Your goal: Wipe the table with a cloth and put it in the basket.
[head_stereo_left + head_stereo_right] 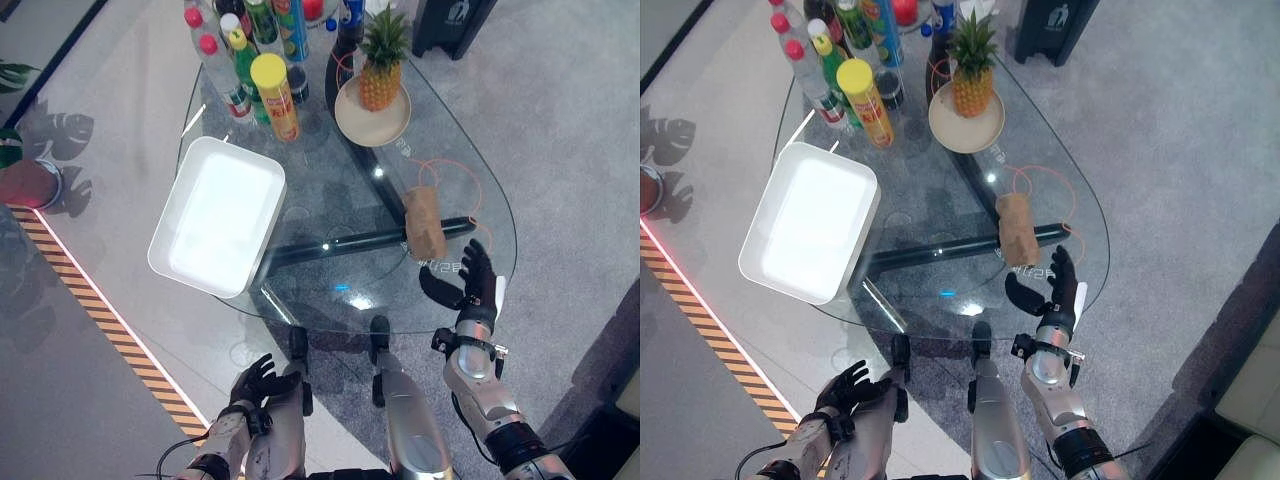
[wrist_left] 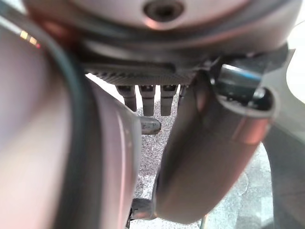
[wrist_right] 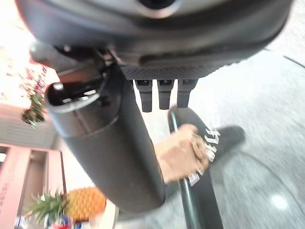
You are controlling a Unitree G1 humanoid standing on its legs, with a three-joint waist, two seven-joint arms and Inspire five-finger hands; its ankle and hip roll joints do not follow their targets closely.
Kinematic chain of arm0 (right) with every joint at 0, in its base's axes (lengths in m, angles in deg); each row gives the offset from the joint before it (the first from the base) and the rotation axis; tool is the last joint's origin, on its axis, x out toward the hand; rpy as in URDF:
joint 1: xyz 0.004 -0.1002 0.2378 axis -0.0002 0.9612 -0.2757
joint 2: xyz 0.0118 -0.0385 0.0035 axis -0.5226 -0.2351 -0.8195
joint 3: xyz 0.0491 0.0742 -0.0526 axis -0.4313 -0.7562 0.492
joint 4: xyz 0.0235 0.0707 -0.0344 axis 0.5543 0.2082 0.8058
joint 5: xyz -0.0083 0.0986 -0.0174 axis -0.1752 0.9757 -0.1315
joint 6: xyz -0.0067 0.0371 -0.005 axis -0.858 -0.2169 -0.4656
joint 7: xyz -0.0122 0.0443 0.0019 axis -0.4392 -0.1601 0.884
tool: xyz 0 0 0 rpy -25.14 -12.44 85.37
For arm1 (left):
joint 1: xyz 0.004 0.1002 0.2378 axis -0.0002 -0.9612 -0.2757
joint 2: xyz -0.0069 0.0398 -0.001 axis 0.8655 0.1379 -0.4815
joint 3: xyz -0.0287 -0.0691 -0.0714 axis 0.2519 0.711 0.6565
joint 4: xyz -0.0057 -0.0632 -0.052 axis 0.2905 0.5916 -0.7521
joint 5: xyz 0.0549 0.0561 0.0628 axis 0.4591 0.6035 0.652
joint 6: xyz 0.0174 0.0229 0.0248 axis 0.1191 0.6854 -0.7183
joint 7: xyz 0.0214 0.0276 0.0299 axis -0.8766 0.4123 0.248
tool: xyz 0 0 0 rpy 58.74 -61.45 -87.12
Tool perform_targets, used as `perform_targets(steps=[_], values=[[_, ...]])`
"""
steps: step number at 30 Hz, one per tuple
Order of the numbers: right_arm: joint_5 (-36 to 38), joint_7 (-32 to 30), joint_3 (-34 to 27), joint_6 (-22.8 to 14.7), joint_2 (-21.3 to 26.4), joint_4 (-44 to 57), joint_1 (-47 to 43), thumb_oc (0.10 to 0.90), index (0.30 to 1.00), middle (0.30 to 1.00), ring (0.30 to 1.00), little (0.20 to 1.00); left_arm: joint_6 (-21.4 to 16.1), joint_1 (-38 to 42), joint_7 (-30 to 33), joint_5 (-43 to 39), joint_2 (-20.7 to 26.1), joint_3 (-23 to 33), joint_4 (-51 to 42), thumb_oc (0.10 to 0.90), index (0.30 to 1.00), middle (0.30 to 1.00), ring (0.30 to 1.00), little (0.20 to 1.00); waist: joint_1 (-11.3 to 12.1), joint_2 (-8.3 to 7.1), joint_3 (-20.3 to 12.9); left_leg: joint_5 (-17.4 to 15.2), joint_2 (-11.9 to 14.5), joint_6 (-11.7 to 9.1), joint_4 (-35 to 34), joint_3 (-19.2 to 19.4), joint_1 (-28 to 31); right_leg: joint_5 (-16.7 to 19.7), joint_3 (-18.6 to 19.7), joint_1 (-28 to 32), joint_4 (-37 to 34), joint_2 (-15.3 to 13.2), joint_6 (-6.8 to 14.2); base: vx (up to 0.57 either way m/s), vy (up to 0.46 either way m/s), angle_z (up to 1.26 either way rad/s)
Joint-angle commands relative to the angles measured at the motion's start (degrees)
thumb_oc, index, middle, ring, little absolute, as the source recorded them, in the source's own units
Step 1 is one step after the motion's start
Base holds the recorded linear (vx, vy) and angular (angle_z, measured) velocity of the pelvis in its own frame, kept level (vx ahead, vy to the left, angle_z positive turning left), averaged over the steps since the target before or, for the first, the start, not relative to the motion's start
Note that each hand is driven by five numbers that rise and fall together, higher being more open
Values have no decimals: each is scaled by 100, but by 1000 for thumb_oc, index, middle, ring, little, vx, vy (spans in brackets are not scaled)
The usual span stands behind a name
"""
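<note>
The brown rolled cloth [image 1: 425, 222] has coiled layers [image 3: 199, 149] close together at its end, so it will stay rolled up when I wipe the table with it.
A brown rolled cloth [image 1: 425, 222] lies on the glass table [image 1: 330, 190] near its right front edge; it also shows past the fingers in the right wrist view as the cloth [image 3: 181, 152]. My right hand [image 1: 478, 283] hovers just in front of the cloth, a little apart from it, open with straight fingers and the thumb spread. A white rectangular basket [image 1: 215, 215] sits empty on the table's left side, overhanging the edge. My left hand [image 1: 255, 382] hangs low in front of the table, fingers [image 2: 147, 98] relaxed, holding nothing.
Several bottles and a yellow can [image 1: 275, 95] crowd the table's far end beside a pineapple [image 1: 380, 65] on a plate [image 1: 372, 122]. An orange cable [image 1: 440, 170] loops near the cloth. A black bin [image 1: 450, 25] stands beyond; striped tape [image 1: 110, 320] marks the floor at left.
</note>
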Motion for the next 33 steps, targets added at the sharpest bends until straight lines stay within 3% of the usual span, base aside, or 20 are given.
perform_targets(steps=[1,7,18,25,33], values=[[-645,-661,-308,-386,405,1211,-160,800,900,900,900,900,7,-325,-107,-88,-126,-4,114,800,900,900,900,900,-148,-119,23,-434,-524,318,808,324,-445,-248,94,-358,611,271,-170,35,25,0],[-969,-1070,-369,-78,553,1578,-470,800,900,900,900,900,163,-304,-47,-41,-124,-101,-86,800,900,900,900,900,-133,-77,23,-438,-553,327,1043,351,-981,-214,53,-900,815,230,-168,17,11,-1],[-953,-1105,-177,407,544,1624,-947,800,900,900,900,900,126,-287,-34,-468,-68,-240,-660,800,900,900,900,900,-92,7,23,-461,-598,328,1465,332,-1903,-178,17,-1822,1173,183,-167,18,18,3],[-976,-1247,-71,494,543,1687,-1205,800,900,900,900,900,-117,-291,222,-471,-36,-313,-1006,800,900,900,900,900,-38,59,23,-405,-633,322,1611,312,-2479,-108,-15,-2389,1317,207,-173,5,-3,5],[-989,-1379,37,572,559,1574,-1550,800,900,900,900,900,29,-144,436,-635,5,-389,-1279,800,900,900,900,900,-4,140,23,-354,-607,306,1721,278,-2897,-33,-12,-2857,1415,203,-164,0,0,0]])
